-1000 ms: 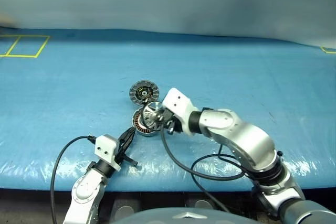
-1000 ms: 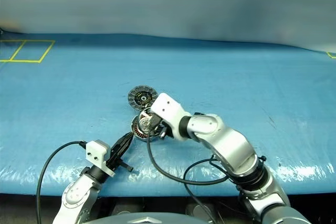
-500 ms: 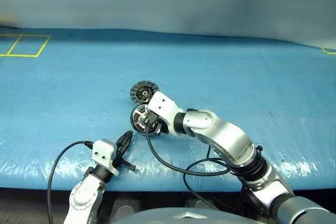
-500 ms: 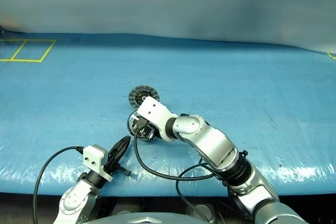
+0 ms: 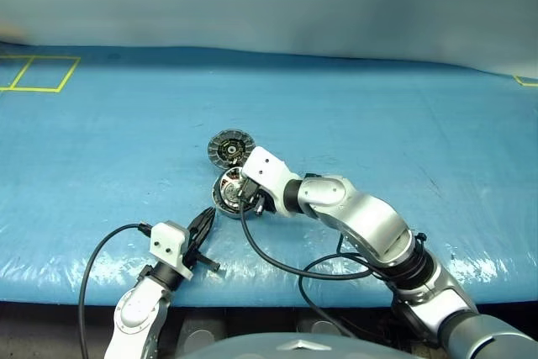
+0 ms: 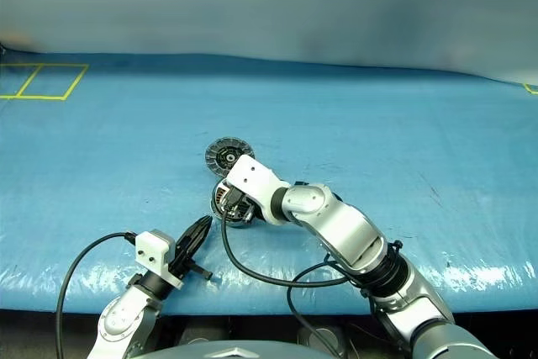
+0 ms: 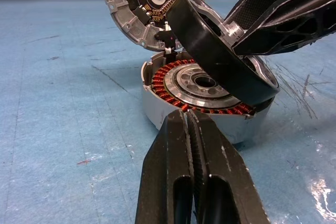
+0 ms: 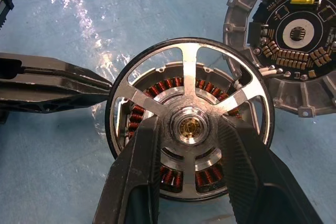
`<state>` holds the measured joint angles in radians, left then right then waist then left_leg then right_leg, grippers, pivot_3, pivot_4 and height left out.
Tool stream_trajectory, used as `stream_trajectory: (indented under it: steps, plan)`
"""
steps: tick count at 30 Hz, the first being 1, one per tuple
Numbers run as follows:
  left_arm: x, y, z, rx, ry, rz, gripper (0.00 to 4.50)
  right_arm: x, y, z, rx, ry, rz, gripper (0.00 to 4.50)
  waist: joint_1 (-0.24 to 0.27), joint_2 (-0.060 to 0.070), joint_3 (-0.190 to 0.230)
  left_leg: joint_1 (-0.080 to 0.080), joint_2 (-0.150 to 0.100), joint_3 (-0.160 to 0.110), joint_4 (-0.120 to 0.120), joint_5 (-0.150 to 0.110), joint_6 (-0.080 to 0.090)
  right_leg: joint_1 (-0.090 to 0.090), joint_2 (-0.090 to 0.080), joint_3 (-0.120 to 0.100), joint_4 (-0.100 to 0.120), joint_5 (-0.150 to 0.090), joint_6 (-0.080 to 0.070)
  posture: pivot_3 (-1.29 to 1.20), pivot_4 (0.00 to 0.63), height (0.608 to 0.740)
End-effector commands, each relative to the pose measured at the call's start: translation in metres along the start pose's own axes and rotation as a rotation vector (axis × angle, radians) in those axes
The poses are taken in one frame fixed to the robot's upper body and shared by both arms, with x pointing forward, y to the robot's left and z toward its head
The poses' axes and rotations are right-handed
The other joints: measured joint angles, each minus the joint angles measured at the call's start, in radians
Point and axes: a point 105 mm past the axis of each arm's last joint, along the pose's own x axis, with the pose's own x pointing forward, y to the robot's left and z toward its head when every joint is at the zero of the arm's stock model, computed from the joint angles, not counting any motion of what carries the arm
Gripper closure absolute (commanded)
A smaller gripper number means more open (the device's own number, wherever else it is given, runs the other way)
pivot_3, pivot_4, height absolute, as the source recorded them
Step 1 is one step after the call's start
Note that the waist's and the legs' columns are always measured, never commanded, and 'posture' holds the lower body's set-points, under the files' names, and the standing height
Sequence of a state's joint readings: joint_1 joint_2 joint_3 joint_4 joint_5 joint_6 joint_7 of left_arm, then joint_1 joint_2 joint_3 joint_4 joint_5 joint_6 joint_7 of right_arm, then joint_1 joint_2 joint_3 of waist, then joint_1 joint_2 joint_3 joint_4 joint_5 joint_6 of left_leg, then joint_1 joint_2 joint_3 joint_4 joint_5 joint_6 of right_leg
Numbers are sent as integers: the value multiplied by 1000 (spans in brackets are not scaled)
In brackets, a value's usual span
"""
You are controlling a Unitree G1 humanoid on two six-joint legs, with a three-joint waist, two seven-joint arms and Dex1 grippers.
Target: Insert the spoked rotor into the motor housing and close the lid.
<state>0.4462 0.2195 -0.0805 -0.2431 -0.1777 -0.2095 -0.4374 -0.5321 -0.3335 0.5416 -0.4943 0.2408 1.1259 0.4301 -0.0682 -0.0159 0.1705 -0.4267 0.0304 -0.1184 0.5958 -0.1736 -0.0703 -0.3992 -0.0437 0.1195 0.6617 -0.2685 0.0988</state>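
Observation:
The robot's right gripper should lower the spoked rotor and let go of it, then press the rotor's middle [image 8: 189, 127] down with closed fingers, because the rotor slants over the motor housing's rim [image 7: 264, 106].
The motor housing [image 7: 157, 109], a silver cup ringed with copper windings, sits on the blue table. Just above it the spoked rotor [image 8: 189, 61] hangs tilted, its lower edge close to the housing's rim. My right gripper [image 5: 249, 196] is shut on the rotor's hub, one finger [image 8: 137, 166] on each side. Behind the housing, the lid [image 5: 229, 148] leans with its dark, marked face toward me and its ribbed rim beside the housing. My left gripper [image 7: 188, 118] is shut and empty, its tips just short of the housing's near wall.
A blue sheet [image 5: 403, 124] covers the table. A yellow tape square [image 5: 38, 73] marks the far left corner. Black cables [image 5: 277, 262] loop from both wrists near the table's front edge [image 5: 336, 296].
My right gripper has carried the rotor down and over the housing, from a raised, more tilted pose. The left gripper has kept its place and stays shut.

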Motion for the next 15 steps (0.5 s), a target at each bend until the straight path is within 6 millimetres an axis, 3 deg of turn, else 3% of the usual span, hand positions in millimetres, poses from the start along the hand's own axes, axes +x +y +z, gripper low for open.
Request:
stream_trajectory:
  steps: [1, 9, 12, 15]
  plan:
    - [-1, 0, 7, 9, -39, 6, 4397, -2, -1, 9, -34, -24, -19, 2876, 0, 0, 0, 0, 0, 0, 0, 0, 0, 0, 0, 0, 0, 0, 0, 0, 150, 740]
    - [-4, 2, 6, 7, -35, 25, 4397, -3, 0, 10, -41, -24, -15, 330, 0, 0, 0, 0, 0, 0, 0, 0, 0, 0, 0, 0, 0, 0, 0, 0, 150, 740]
    - [-5, 2, 6, 7, -35, 29, 4397, -6, 1, 18, -11, -69, -8, 330, 0, 0, 0, 0, 0, 0, 0, 0, 0, 0, 0, 0, 0, 0, 0, 0, 150, 740]
    - [-5, 2, 6, 5, -36, 32, 4397, -6, -1, 24, 45, -136, -30, 1002, -1, 0, 0, 0, 0, 0, 0, 0, 0, 0, 0, 0, 0, 0, 0, 0, 150, 740]
